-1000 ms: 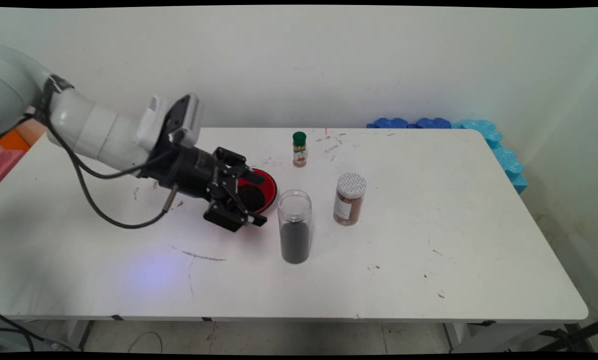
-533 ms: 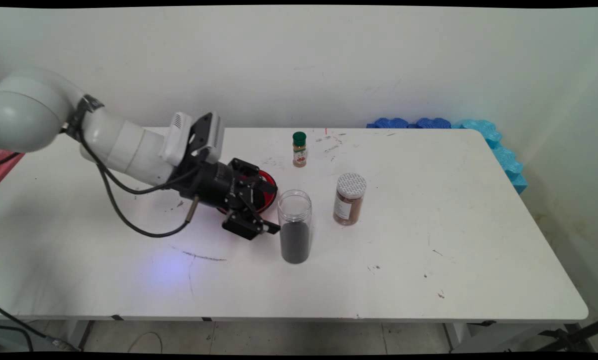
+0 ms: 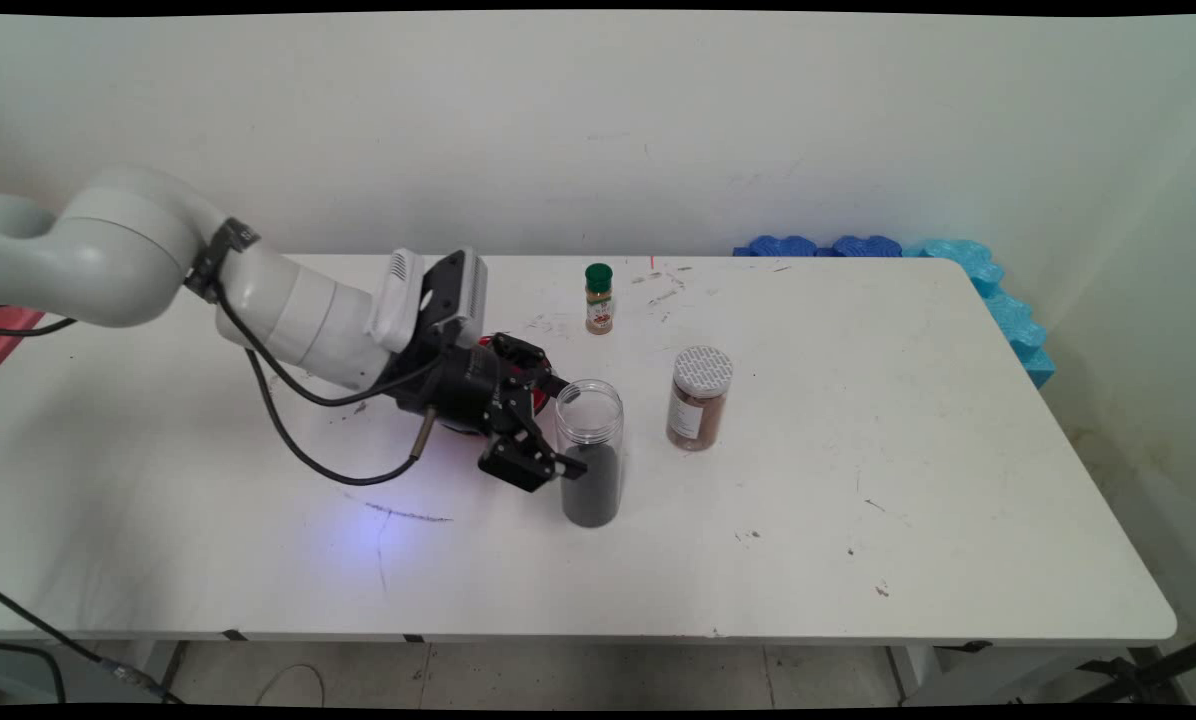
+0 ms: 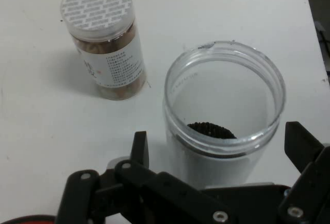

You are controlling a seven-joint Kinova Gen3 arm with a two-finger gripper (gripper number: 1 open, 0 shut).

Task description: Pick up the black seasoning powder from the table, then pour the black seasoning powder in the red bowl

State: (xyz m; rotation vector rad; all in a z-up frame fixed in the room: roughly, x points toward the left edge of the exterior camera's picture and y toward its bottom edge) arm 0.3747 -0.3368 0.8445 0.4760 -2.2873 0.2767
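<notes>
I expect the dark grains (image 3: 591, 486) to spill out only once I tip the jar almost flat, since they lie far below the clear jar's opening (image 3: 589, 403).
My gripper (image 3: 568, 428) is open, lying low over the table (image 3: 858, 480) and pointing right. Its fingertips reach either side of a clear lidless jar (image 3: 590, 450) a bit more than half full of dark grains. In the hand view the jar (image 4: 224, 110) stands upright between the two fingers (image 4: 139, 149), with its open mouth just ahead of the gripper (image 4: 220, 149); I cannot tell whether the fingers touch it. Behind the hand, a red bowl (image 3: 485, 343) is mostly hidden.
A brown-filled jar with a white lid (image 3: 699, 398) stands right of the clear jar, also seen in the hand view (image 4: 105, 44). A small spice bottle with a green cap (image 3: 599, 298) stands further back. Blue foam blocks (image 3: 988, 285) line the table's far right corner.
The arm has moved right, away from over the red bowl, bringing the open gripper up to the clear jar so its fingers flank it. The jars have not moved.
</notes>
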